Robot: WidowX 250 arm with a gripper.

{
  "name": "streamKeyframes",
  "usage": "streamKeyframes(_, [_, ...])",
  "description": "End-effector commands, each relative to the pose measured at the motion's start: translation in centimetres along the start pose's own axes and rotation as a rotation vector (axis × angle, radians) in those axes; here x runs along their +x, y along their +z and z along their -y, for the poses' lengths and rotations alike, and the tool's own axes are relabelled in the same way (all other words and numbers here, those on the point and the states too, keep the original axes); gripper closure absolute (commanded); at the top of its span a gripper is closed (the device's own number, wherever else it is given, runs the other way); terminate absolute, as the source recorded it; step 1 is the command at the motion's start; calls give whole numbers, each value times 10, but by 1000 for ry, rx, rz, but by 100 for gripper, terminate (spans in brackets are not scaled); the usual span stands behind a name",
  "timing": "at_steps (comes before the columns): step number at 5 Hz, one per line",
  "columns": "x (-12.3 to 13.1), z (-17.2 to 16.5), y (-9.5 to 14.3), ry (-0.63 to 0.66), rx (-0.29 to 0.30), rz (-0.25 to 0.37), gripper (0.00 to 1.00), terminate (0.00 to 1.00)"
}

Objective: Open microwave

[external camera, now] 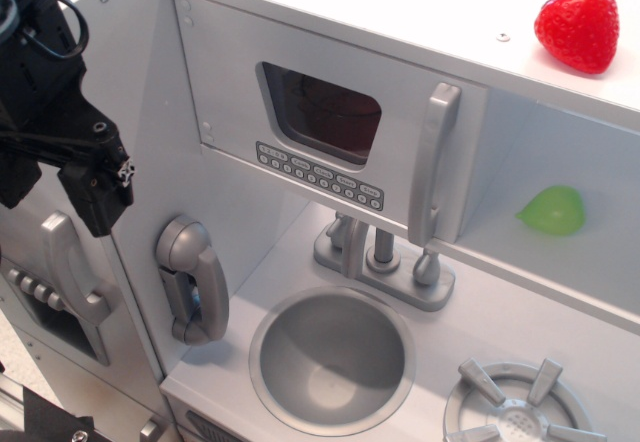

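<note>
The robot should expect a pot inside when it pulls the microwave door (398, 137) open, because a faint reddish curve (328, 110) shows through the dark rounded window.
The microwave (320, 122) is in the upper middle of the toy kitchen. It has a flat grey door, a dark rounded window (322, 112) and a strip of small buttons (320, 174). Its long vertical grey bar handle (436, 162) is at the door's right edge. The door looks closed against the cabinet. My black gripper (58, 187) is far to the left, in front of the lower-left grey door and well away from the handle. Its two fingers stand apart and hold nothing.
A grey telephone handset (192, 280) hangs on the side wall. Below the microwave are a faucet (380, 257), a round sink (332, 358) and a burner (520, 407). A strawberry (577, 24) lies on top; a green object (552, 210) sits in the right shelf. A curved-handle door (68, 267) is at the left.
</note>
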State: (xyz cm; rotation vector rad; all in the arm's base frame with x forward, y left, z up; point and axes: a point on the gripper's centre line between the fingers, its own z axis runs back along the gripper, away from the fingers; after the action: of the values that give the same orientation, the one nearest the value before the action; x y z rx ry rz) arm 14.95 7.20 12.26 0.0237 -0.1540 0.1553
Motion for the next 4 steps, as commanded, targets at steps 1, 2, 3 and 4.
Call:
streamKeyframes(1, [0,0,0,0,0,0,0,0])
streamKeyframes(2, [32,55,1,38,-48,-4,0,0])
streamKeyframes(3, [50,89,2,9,-93,9,0,0])
streamKeyframes(4, [71,118,3,-13,-109,40,0,0])
